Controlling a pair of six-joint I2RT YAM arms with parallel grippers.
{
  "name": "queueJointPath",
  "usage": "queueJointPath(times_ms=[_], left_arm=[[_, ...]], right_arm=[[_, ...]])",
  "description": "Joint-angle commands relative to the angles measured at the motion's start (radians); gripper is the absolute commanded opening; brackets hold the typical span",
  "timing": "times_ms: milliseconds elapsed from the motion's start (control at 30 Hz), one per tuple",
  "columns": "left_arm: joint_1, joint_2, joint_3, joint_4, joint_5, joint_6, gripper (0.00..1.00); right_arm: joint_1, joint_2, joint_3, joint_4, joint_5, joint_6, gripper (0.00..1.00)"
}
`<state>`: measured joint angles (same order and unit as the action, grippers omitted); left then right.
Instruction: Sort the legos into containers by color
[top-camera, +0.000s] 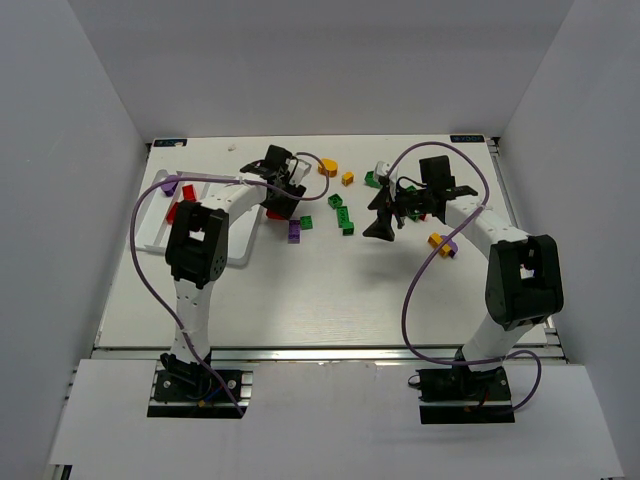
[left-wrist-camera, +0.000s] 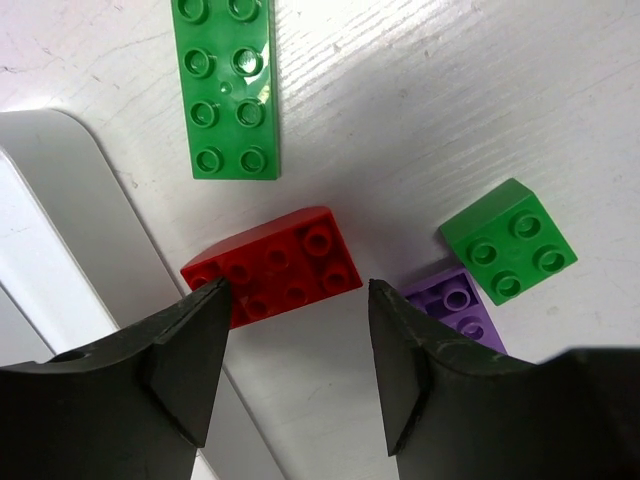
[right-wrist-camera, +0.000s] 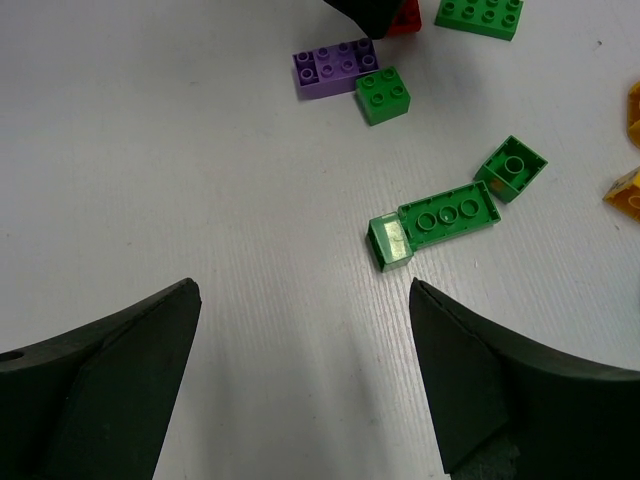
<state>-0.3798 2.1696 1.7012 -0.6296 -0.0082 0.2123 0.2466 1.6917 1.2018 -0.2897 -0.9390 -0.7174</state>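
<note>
The red brick is lying longways across the robot's fingers with its end (left-wrist-camera: 202, 274) beneath one finger, so the left gripper needs to turn and then close on the red brick's long sides (left-wrist-camera: 265, 231).
In the left wrist view a red brick (left-wrist-camera: 280, 262) lies on the table just past my left gripper (left-wrist-camera: 295, 290). That gripper is open with nothing between its fingers, and its left fingertip overlaps the brick's near corner. A long green brick (left-wrist-camera: 225, 90), a green square brick (left-wrist-camera: 510, 240) and a purple brick (left-wrist-camera: 452, 303) lie around it. My right gripper (right-wrist-camera: 303, 290) hangs open over bare table, near a long green brick (right-wrist-camera: 447, 213) and a small green piece (right-wrist-camera: 388, 240). From above, the left gripper (top-camera: 287, 195) is beside the white tray (top-camera: 150, 228), which holds red and purple bricks.
The tray's rounded corner (left-wrist-camera: 50, 180) lies just left of the left fingers. Orange bricks (top-camera: 327, 167) and a white piece (top-camera: 381, 168) sit at the back. An orange and purple pair (top-camera: 441, 243) lies by the right arm. White walls enclose the table.
</note>
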Motion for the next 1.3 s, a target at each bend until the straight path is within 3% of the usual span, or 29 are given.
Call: queueJointPath(times_ms=[0, 333, 400, 433, 467, 700, 767, 800, 833, 900, 1067, 1267], left_arm=[[-0.005, -0.011, 0.0, 0.022, -0.022, 0.015, 0.68], [-0.016, -0.08, -0.055, 0.1, -0.064, -0.002, 0.68], [-0.018, -0.076, -0.045, 0.102, -0.076, -0.016, 0.71], [-0.021, -0.073, -0.038, 0.103, -0.084, -0.022, 0.81], [-0.024, -0.071, -0.034, 0.103, -0.087, -0.025, 0.84], [-0.054, -0.071, 0.006, 0.107, -0.114, -0.062, 0.85], [-0.057, -0.073, 0.02, 0.099, -0.131, -0.091, 0.81], [-0.057, -0.071, 0.034, 0.093, -0.136, -0.129, 0.7], [-0.057, -0.073, 0.038, 0.093, -0.139, -0.149, 0.7], [-0.057, -0.074, 0.046, 0.082, -0.142, -0.2, 0.58], [-0.071, -0.094, -0.003, 0.088, -0.104, -0.272, 0.49], [-0.076, -0.091, 0.081, -0.059, -0.361, -0.563, 0.78]], right_arm=[[-0.006, 0.006, 0.041, -0.003, -0.02, 0.01, 0.89], [-0.004, 0.013, 0.039, 0.001, -0.02, 0.022, 0.89], [-0.006, 0.014, 0.039, 0.004, -0.02, 0.024, 0.89], [-0.006, 0.014, 0.039, 0.004, -0.021, 0.024, 0.89], [-0.004, 0.014, 0.039, 0.004, -0.02, 0.024, 0.89], [-0.004, 0.013, 0.036, 0.006, -0.018, 0.024, 0.89], [-0.004, 0.011, 0.035, 0.007, -0.018, 0.024, 0.89], [-0.004, 0.013, 0.032, 0.011, -0.018, 0.026, 0.89], [-0.006, 0.013, 0.031, 0.011, -0.018, 0.026, 0.89], [-0.004, 0.011, 0.03, 0.014, -0.02, 0.027, 0.89], [-0.006, 0.013, 0.03, 0.018, -0.02, 0.027, 0.89], [-0.009, 0.016, 0.025, 0.023, -0.024, 0.027, 0.89]])
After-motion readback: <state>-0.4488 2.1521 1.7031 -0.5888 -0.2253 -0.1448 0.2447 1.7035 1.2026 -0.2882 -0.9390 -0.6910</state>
